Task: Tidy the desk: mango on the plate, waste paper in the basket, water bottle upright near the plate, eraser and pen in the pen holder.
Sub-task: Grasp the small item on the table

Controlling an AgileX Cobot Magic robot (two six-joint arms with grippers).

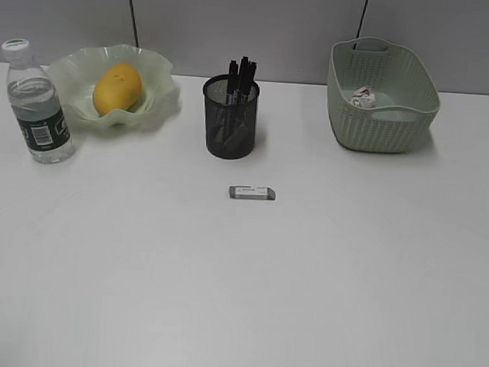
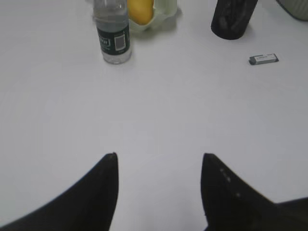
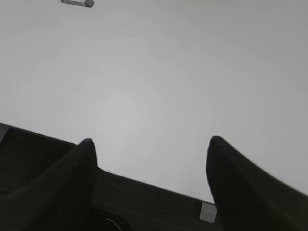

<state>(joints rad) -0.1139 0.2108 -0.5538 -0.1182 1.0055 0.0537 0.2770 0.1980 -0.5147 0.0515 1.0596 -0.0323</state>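
Observation:
I should keep moving my open left gripper toward the eraser (image 1: 252,193) until both fingers straddle its long sides, since the grey eraser lies clear of the pen holder.
The mango (image 1: 117,88) lies in the wavy green plate (image 1: 160,77) at the back left of the desk (image 1: 237,284). Just left of the plate the water bottle (image 1: 37,103) stands upright. Black pens (image 1: 240,76) stick out of the mesh pen holder (image 1: 229,117). The grey eraser (image 1: 252,192) lies flat in front of it. The waste paper (image 1: 364,97) sits inside the basket (image 1: 382,94). Neither arm shows in the exterior view. My left gripper (image 2: 159,156) is open over bare desk, far from the bottle (image 2: 112,33) and eraser (image 2: 263,59). My right gripper (image 3: 150,140) is open over the desk's near edge.
A grey wall panel runs behind the desk. In the right wrist view the desk's dark front edge (image 3: 144,192) crosses below the fingers, and the eraser (image 3: 77,2) shows at the top left.

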